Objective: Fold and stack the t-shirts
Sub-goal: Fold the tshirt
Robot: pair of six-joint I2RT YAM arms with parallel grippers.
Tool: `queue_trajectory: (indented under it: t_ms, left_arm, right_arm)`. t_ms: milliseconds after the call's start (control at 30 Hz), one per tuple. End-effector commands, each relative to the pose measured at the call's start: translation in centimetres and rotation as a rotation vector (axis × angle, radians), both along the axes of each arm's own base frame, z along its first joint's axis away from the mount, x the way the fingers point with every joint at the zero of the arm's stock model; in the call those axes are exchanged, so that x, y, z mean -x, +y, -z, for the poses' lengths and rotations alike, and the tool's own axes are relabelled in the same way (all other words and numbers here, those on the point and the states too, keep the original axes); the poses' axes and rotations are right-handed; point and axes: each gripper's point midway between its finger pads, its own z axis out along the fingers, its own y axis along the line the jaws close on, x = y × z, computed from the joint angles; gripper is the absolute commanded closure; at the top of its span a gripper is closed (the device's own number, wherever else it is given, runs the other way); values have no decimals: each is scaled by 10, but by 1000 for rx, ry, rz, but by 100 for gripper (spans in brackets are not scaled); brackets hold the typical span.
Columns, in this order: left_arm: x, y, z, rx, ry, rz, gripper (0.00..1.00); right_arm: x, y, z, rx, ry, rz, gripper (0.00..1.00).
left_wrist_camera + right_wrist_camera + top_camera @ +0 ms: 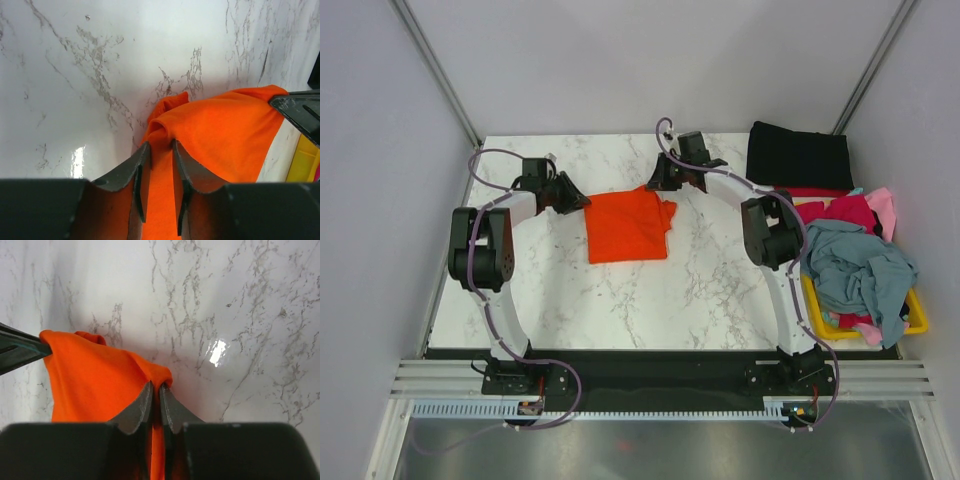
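The black t-shirt (798, 155) is a long way from the robot's left gripper, so the robot should turn the orange t-shirt (626, 228) towards the right gripper and stack it using only that gripper.
The bright orange t-shirt (628, 225) lies partly folded on the marble table (650, 300), towards the back. My left gripper (582, 202) is shut on its far left corner, with the cloth bunched between the jaws in the left wrist view (159, 147). My right gripper (656, 185) is shut on the far right corner, with the cloth pinched tight in the right wrist view (155, 387). Both corners are held a little above the table, with the orange cloth (225, 135) stretched between them. A folded black t-shirt (798, 155) lies at the back right.
A yellow plastic bin (918, 320) stands at the right edge. It holds a heap of shirts: grey-blue (855, 270) on top, red (845, 212) and pink (883, 205) behind. Grey walls close in the table's left and back sides.
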Motion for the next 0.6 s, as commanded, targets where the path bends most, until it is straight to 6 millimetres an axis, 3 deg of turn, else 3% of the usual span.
queue_trajectory:
  t_ms: [0, 200, 267, 300, 500, 567]
  left_arm:
    - [-7, -10, -43, 50, -104, 31, 70]
    - [-2, -22, -63, 58, -147, 72, 75]
    - [-2, -25, -70, 66, -162, 83, 76]
    - [-2, -28, -72, 73, -165, 91, 76]
    - [-8, -41, -97, 108, -221, 157, 75]
    - [-10, -49, -92, 133, -211, 201, 73]
  right_arm:
    - [0, -1, -77, -39, -127, -5, 86]
    - [28, -11, -113, -35, -157, -1, 90]
    - [39, -18, -109, -19, -137, 10, 90]
    - [45, -21, -119, -18, -147, 15, 90]
    - [72, -49, -110, 54, -87, 104, 91]
    - [80, -64, -103, 95, -72, 164, 99]
